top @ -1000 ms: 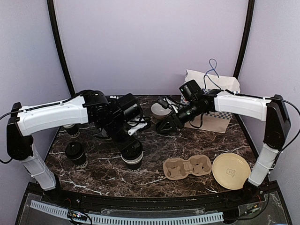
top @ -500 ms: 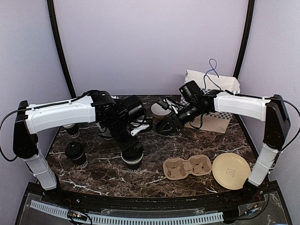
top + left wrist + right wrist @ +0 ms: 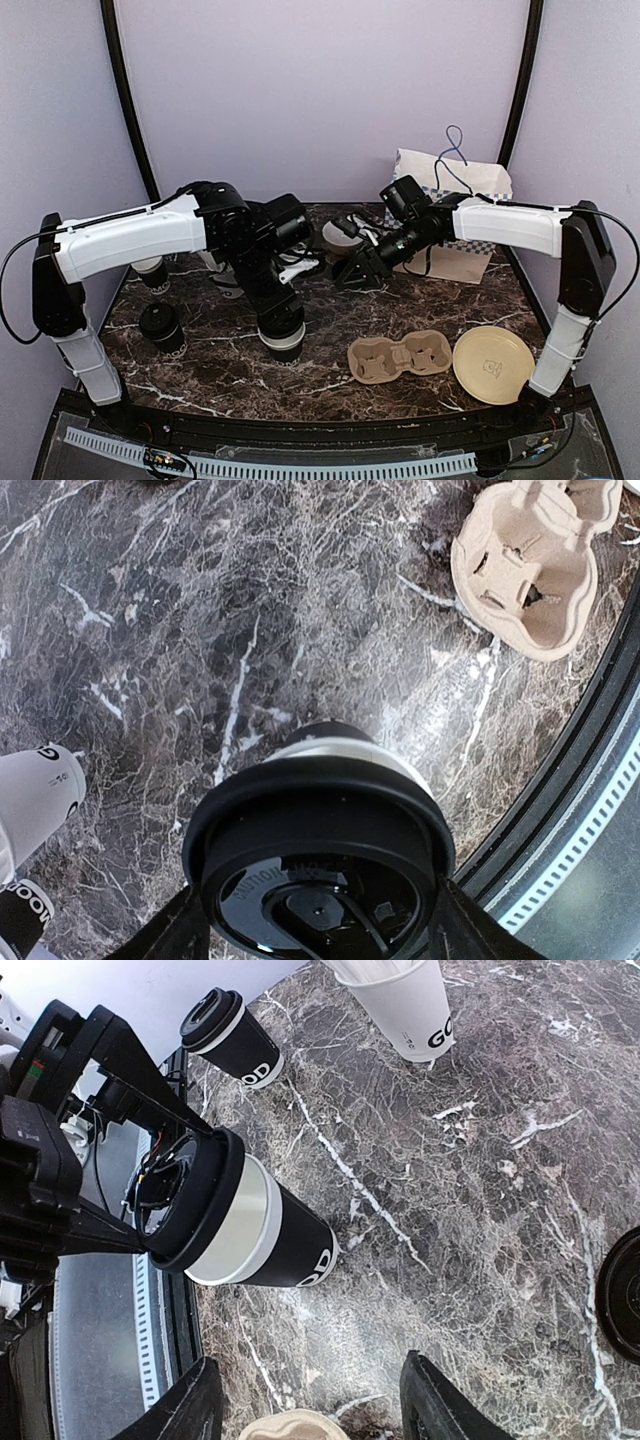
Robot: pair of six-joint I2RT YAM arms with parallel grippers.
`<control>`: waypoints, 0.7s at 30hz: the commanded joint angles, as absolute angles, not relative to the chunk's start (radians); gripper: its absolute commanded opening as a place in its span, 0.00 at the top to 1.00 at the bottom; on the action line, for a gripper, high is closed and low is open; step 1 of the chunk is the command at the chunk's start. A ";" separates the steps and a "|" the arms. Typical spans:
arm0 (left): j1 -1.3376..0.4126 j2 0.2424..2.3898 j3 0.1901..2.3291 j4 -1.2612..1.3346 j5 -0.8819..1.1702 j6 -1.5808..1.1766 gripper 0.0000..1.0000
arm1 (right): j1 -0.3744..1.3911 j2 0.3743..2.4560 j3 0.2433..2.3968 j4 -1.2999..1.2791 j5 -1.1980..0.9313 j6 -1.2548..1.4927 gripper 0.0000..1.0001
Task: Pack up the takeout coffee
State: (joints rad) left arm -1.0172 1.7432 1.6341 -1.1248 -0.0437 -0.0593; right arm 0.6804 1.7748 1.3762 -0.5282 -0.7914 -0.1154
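Note:
The robot's left gripper covers the cup's lid (image 3: 281,322) from above, so it should open, move back to one edge and leave the lid's opposite edge (image 3: 302,319) for the right gripper.
A black takeout coffee cup (image 3: 283,337) with a black lid (image 3: 318,860) stands on the marble table, front centre. My left gripper (image 3: 279,316) comes down on it from above, and its fingers (image 3: 188,925) press both sides of the lid rim. The right wrist view shows the same cup (image 3: 262,1228) with those fingers at its top. A second lidded cup (image 3: 162,325) stands at the front left, also in the right wrist view (image 3: 232,1035). My right gripper (image 3: 352,272) hangs open over the table's middle, with nothing between its fingers (image 3: 195,1405).
A tan pulp cup carrier (image 3: 400,357) lies right of the held cup, with a round tan disc (image 3: 492,364) beyond it. A white paper bag (image 3: 450,175) stands at the back right, and a white bowl (image 3: 338,236) behind the grippers. A white cup (image 3: 400,1000) and a loose black lid (image 3: 625,1280) are nearby.
The left arm's forearm has swung a little right and upward over the cup, which stays where it was. The right gripper has drifted slightly left.

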 commanded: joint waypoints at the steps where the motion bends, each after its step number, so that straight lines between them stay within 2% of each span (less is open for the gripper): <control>1: -1.011 1.757 1.638 -1.180 -0.031 -0.052 0.40 | 0.685 1.796 1.403 -0.536 -0.814 -0.127 0.40; 17: -1.011 1.816 1.641 -1.163 -0.003 -0.036 0.40 | 0.686 1.798 1.401 -0.542 -0.816 -0.133 0.40; 21: -1.010 1.821 1.641 -1.155 -0.002 -0.037 0.35 | 0.686 1.800 1.401 -0.543 -0.819 -0.135 0.39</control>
State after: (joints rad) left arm -1.0161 1.8130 1.6341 -1.1469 -0.0154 -0.0479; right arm 0.6804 1.7885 1.3773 -0.5339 -0.7967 -0.1226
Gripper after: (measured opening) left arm 0.734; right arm 0.603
